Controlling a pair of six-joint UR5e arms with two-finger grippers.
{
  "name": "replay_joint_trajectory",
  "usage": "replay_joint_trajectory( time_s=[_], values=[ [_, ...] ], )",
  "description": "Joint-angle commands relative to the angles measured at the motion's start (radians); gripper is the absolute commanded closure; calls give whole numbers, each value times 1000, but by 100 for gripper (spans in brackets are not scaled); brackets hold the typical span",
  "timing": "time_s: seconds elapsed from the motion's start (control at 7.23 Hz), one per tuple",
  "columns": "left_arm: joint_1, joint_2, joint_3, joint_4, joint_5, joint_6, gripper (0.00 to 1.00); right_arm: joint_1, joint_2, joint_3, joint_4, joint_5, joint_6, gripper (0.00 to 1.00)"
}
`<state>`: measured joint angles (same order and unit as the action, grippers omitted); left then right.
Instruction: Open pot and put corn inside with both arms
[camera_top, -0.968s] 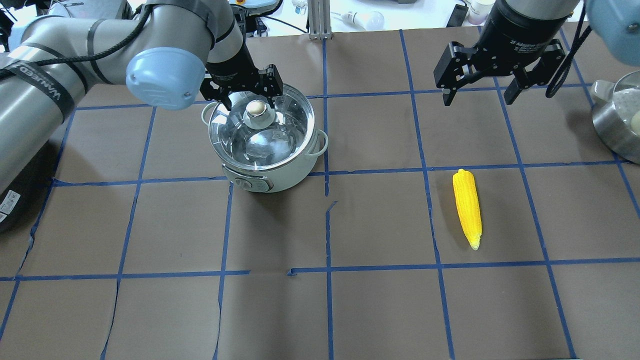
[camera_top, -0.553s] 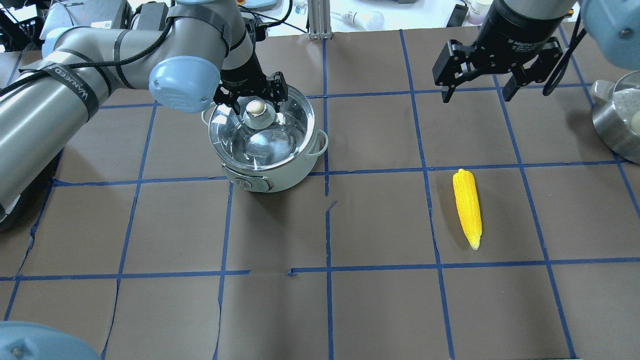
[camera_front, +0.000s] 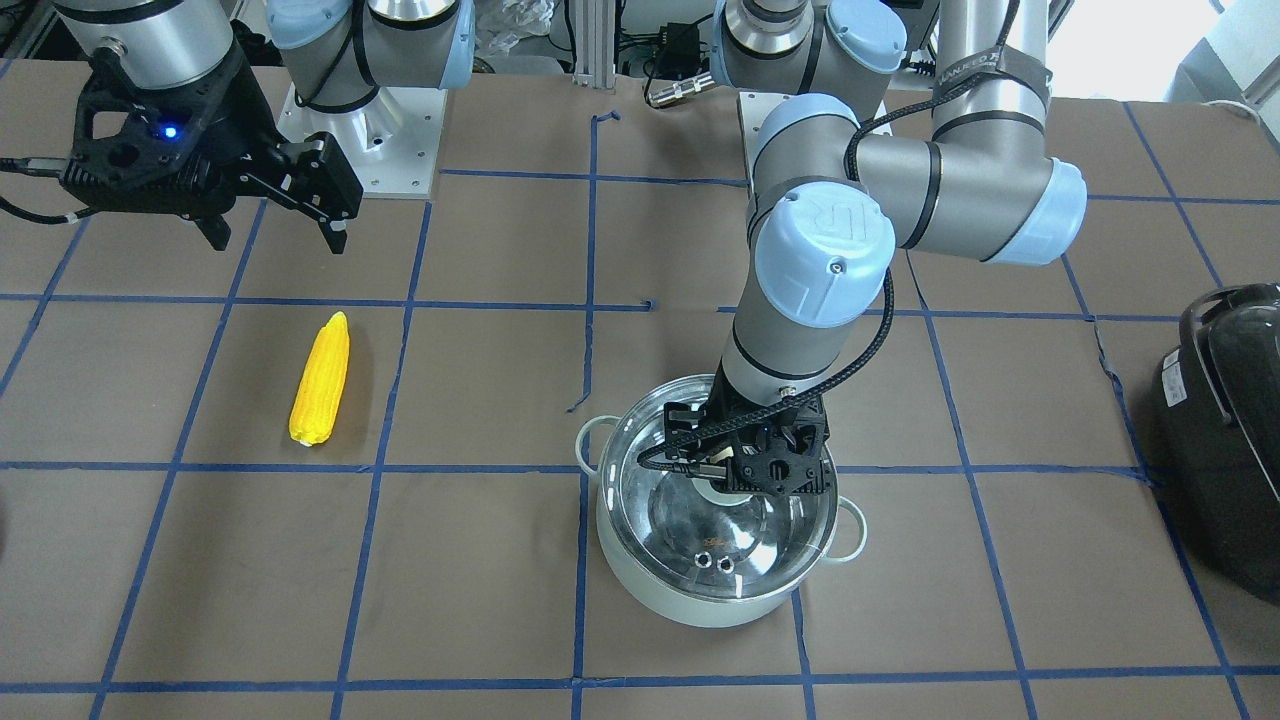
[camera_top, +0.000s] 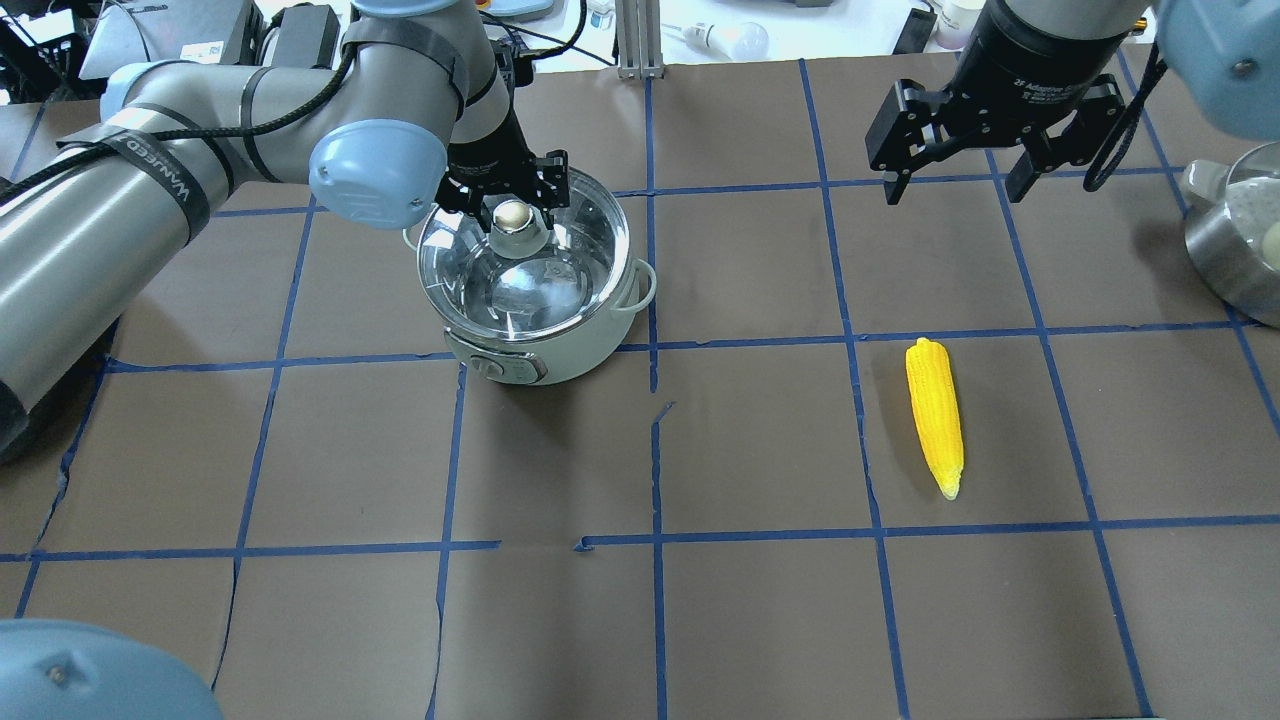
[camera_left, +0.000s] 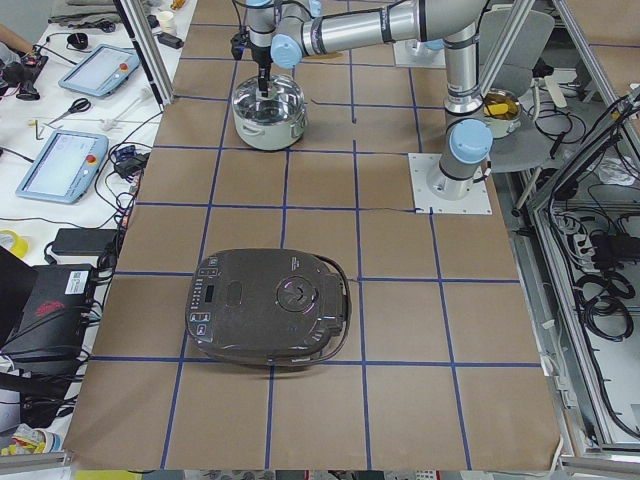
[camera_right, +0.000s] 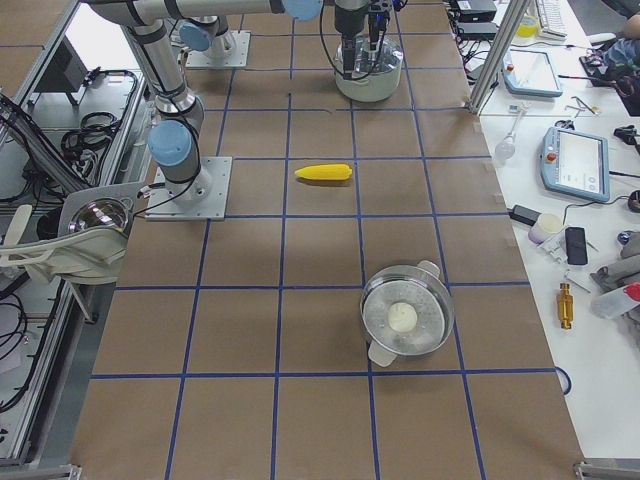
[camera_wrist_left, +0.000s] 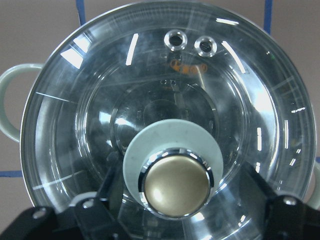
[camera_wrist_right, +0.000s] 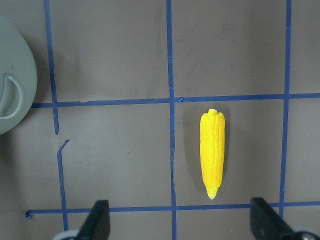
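The robot should expect an empty pot (camera_front: 657, 590) when it lifts the glass lid by the lid's knob, because only shiny steel (camera_front: 746, 534) can be seen through the lid.
The pale mint pot (camera_top: 565, 355) stands left of centre with its glass lid (camera_wrist_left: 150, 75) on. My left gripper (camera_top: 507, 203) is open and straddles the lid's brass-coloured knob (camera_wrist_left: 176, 187); in the left wrist view a gap shows on each side of the knob. It also shows in the front view (camera_front: 760, 470). The yellow corn (camera_top: 933, 415) lies flat on the table to the right, tip toward the robot. My right gripper (camera_top: 950, 185) is open and empty, hanging high behind the corn (camera_wrist_right: 212, 152).
A black rice cooker (camera_front: 1225, 430) sits at the table's left end. A steel pot (camera_right: 405, 320) holding a white lump stands at the right end. Brown paper with blue tape lines (camera_top: 655, 450) covers the table.
My left gripper has moved down over the lid, so its fingers now sit on either side of the knob, closer together. The right gripper, corn and pot have hardly moved.
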<state>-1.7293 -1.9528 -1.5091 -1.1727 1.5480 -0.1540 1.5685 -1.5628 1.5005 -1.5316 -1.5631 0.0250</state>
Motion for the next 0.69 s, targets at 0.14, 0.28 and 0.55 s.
replay_joint_trajectory(
  time_s=[0.14,0.28,0.55],
  values=[
    [1,3,1,-1,-8,-7,62,-40,21,32,-4,3,-13,0],
    [1,9,9,-1,-8,-6,71,-80,29,70,-1,-9,-2,0],
    [13,69,99,-142,-14,4,72,-201,38,163,-37,-6,-17,0]
  ],
)
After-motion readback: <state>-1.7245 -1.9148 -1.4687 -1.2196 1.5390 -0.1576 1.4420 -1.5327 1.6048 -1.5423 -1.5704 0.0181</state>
